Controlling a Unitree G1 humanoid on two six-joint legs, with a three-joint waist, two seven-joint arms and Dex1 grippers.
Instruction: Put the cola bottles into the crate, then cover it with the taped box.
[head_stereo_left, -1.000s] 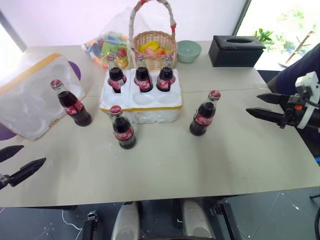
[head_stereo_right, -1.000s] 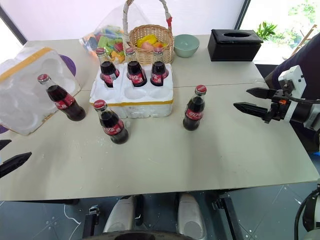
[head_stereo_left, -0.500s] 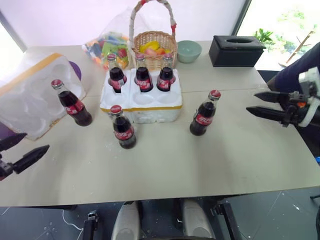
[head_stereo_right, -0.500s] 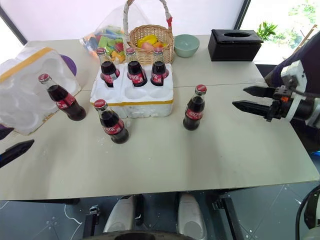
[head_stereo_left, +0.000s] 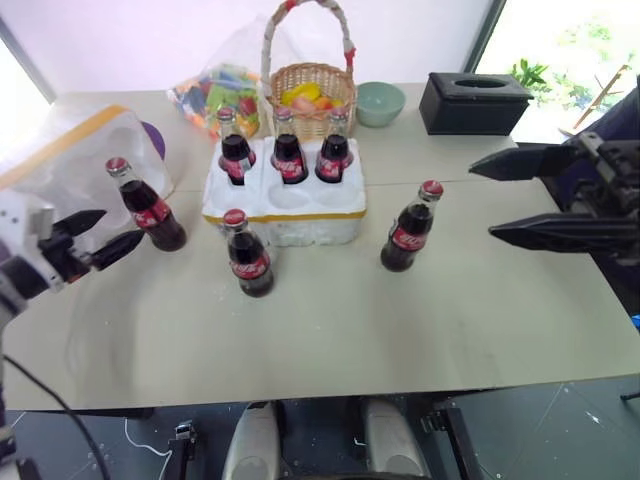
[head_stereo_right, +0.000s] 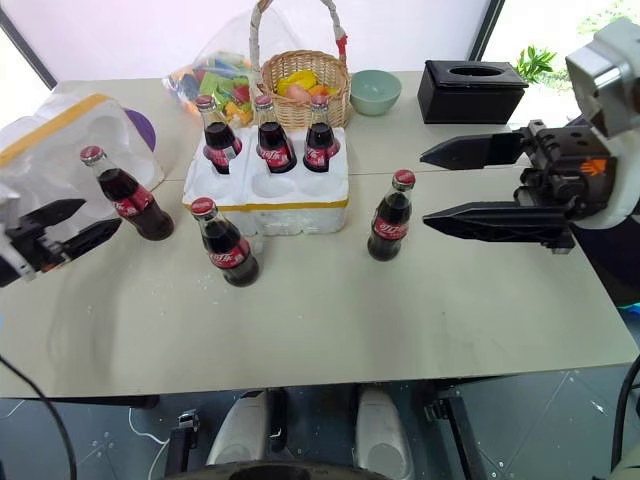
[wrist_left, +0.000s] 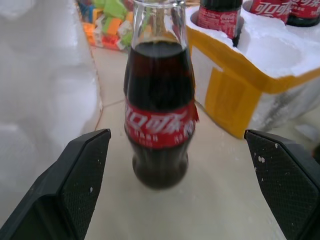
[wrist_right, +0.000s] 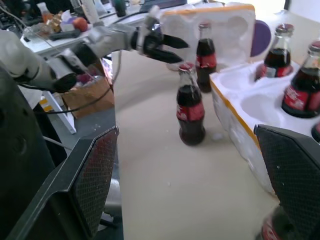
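Observation:
My gripper will lower the cola bottle (head_stereo_left: 148, 207), and the cola bottle will settle just as deep and stay standing, because the bottles in the back wells (head_stereo_left: 289, 160) sit sunk to their labels.
The white crate (head_stereo_left: 283, 210) stands mid-table with three cola bottles (head_stereo_left: 289, 155) in its back wells. Three more stand loose on the table: one at the left (head_stereo_left: 150, 208), one in front of the crate (head_stereo_left: 248, 258), one to its right (head_stereo_left: 409, 230). The taped box (head_stereo_left: 65, 175) lies tilted at the far left. My left gripper (head_stereo_left: 118, 230) is open and level, its tips just short of the left bottle (wrist_left: 159, 115), which stands ahead between the fingers. Raised above the table, my right gripper (head_stereo_left: 482, 200) is open, to the right of the right-hand bottle.
Behind the crate are a wicker basket (head_stereo_left: 308, 90), a bag of colourful blocks (head_stereo_left: 212, 95), a green bowl (head_stereo_left: 381, 102) and a black tissue box (head_stereo_left: 474, 100). The table's front half is bare apart from the loose bottles.
My left gripper has moved forward from the table's near edge up to the left bottle. My right gripper has risen and swung left, nearer the camera. Both stay open.

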